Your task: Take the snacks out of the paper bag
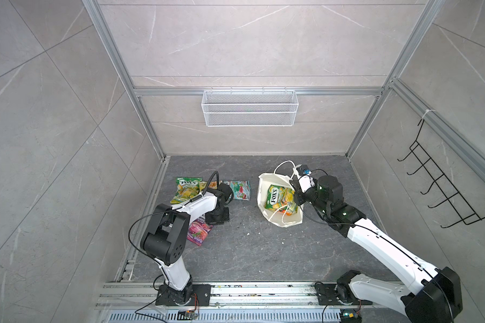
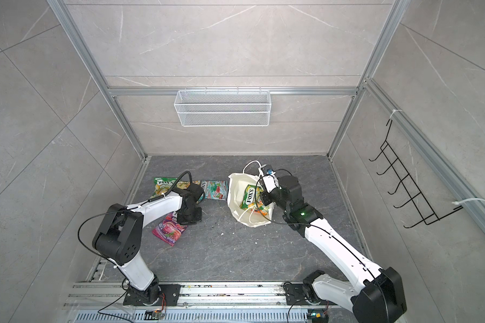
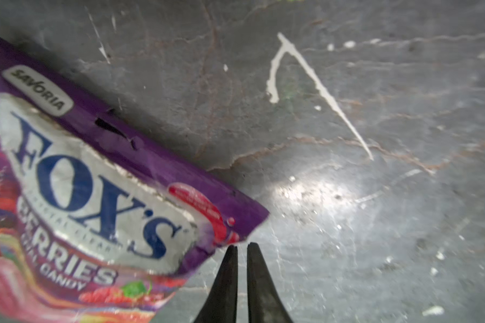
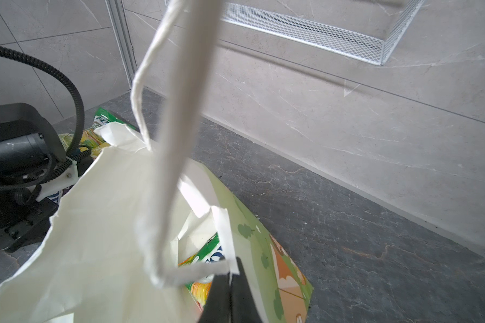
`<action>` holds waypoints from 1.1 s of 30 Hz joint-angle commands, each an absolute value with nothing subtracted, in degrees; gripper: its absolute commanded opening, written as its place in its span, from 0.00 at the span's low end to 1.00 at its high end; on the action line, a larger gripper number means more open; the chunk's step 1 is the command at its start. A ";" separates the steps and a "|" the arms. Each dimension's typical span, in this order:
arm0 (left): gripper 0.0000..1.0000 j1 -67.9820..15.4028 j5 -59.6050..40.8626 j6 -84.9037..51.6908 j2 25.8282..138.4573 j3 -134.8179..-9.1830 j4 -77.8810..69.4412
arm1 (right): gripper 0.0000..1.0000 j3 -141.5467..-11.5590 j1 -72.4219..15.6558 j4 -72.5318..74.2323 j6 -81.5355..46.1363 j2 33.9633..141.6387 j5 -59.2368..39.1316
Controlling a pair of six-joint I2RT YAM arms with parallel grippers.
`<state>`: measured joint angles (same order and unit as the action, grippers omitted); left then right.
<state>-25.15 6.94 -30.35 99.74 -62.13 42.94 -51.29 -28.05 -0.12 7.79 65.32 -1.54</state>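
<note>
The purple packet (image 1: 199,232) lies at a slant into the open floor, so the robot's left gripper should push the packet's near side edge (image 3: 179,285) toward the side before it reaches for the paper bag.
The white paper bag (image 1: 266,181) (image 2: 235,184) stands open on the dark floor, right of centre in both top views. My right gripper (image 4: 230,275) is shut on the bag's right rim (image 1: 293,186), next to a cord handle (image 4: 179,112). A green-yellow FOX'S packet (image 1: 280,200) (image 2: 251,198) lies inside. On the floor to the left lie a green packet (image 1: 185,188), a teal packet (image 1: 240,189) and a purple berries packet (image 1: 198,232) (image 3: 95,195). A yellow one (image 1: 207,184) is mostly hidden by the arm. My left gripper (image 3: 242,246) points down beside the purple packet's corner, jaws nearly together and holding nothing.
A white wire mesh basket (image 1: 249,107) hangs on the back wall. A black hook rack (image 1: 443,181) is on the right wall. Aluminium rails (image 1: 235,290) run along the front edge, and frame posts stand in the back corners. White flecks dot the floor (image 3: 319,84).
</note>
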 commanded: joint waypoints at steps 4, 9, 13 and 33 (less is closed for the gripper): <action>0.12 -21.95 8.20 -29.75 98.97 -59.52 41.71 | 0.00 -51.48 -27.99 2.85 6.42 63.99 -2.46; 0.11 -19.85 10.85 -26.76 98.69 -59.15 42.37 | 0.00 -51.40 -28.08 2.77 6.48 63.56 -2.46; 0.10 -17.13 9.61 -24.48 98.88 -59.36 42.18 | 0.00 -51.16 -28.06 2.82 6.42 63.24 -2.22; 0.27 -16.21 1.87 -28.92 84.33 -55.38 47.68 | 0.00 -50.55 -27.99 3.60 6.75 62.22 -1.66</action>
